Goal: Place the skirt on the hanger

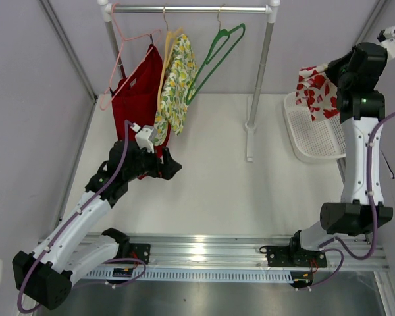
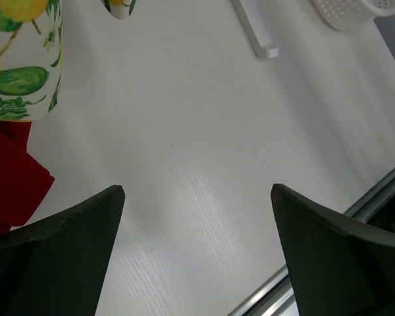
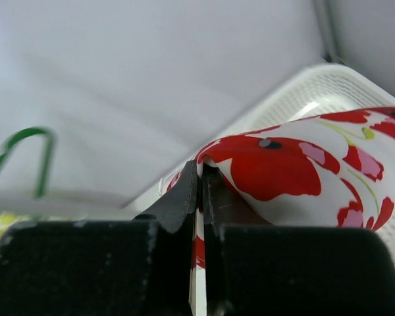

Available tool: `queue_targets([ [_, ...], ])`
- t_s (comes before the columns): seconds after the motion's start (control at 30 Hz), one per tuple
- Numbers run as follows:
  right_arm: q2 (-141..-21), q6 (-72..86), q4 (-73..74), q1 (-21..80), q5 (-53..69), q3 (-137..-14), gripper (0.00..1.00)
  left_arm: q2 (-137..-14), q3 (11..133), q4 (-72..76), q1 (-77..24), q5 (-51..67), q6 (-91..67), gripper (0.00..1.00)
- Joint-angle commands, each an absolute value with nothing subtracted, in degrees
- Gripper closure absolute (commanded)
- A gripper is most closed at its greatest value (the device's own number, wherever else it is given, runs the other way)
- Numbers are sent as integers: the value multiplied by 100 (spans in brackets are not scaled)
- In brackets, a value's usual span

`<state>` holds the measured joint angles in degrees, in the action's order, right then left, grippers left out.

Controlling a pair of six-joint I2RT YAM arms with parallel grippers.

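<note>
My right gripper should carry on moving, with the skirt hanging free (image 1: pixel 317 94) above the white basket, to the open table before the green hanger (image 1: pixel 230 172) and release the skirt there.
The skirt (image 1: pixel 318 92), white with large red flowers, hangs from my right gripper (image 1: pixel 332 72), which is shut on its edge above the white basket. In the right wrist view the jaws pinch the skirt's fabric (image 3: pixel 296 171) between the right gripper's tips (image 3: pixel 200 170). The green hanger (image 1: pixel 214 58) hangs tilted on the rail at the back, right of the lemon-print garment; a bit of it shows in the right wrist view (image 3: pixel 26 155). My left gripper (image 1: pixel 173 168) is open and empty, low over the table near the red garment; it also shows in the left wrist view (image 2: pixel 197 197).
A rail (image 1: pixel 191 9) on two posts carries a pink hanger (image 1: pixel 128 49) with a red garment (image 1: pixel 137 99) and a yellow hanger with a lemon-print garment (image 1: pixel 174 82). The right post (image 1: pixel 257 85) stands on a foot. A white basket (image 1: pixel 316 135) sits at the right.
</note>
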<state>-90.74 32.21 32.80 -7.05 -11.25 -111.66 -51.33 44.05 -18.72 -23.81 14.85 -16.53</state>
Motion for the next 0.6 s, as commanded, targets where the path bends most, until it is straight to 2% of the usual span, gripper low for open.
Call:
queue_targets([
  [0.0, -8413, 3041, 3454, -247, -1116, -11444, 100, -5027, 4649, -1784, -2338, 1661, -1679, 1],
  [0.17, -7832, 3146, 3612, 693, -1388, -10751, 100, -4913, 4632, -1608, -2338, 1872, -1679, 1],
  [0.33, -7156, 3488, 3657, 2011, -1950, -9468, 100, -4896, 4702, -1679, -2347, 1942, -1722, 1],
  [0.57, -7109, 3989, 2858, 3875, -1733, -7630, 100, -4702, 4553, -1600, -2373, 2188, -1942, 1],
])
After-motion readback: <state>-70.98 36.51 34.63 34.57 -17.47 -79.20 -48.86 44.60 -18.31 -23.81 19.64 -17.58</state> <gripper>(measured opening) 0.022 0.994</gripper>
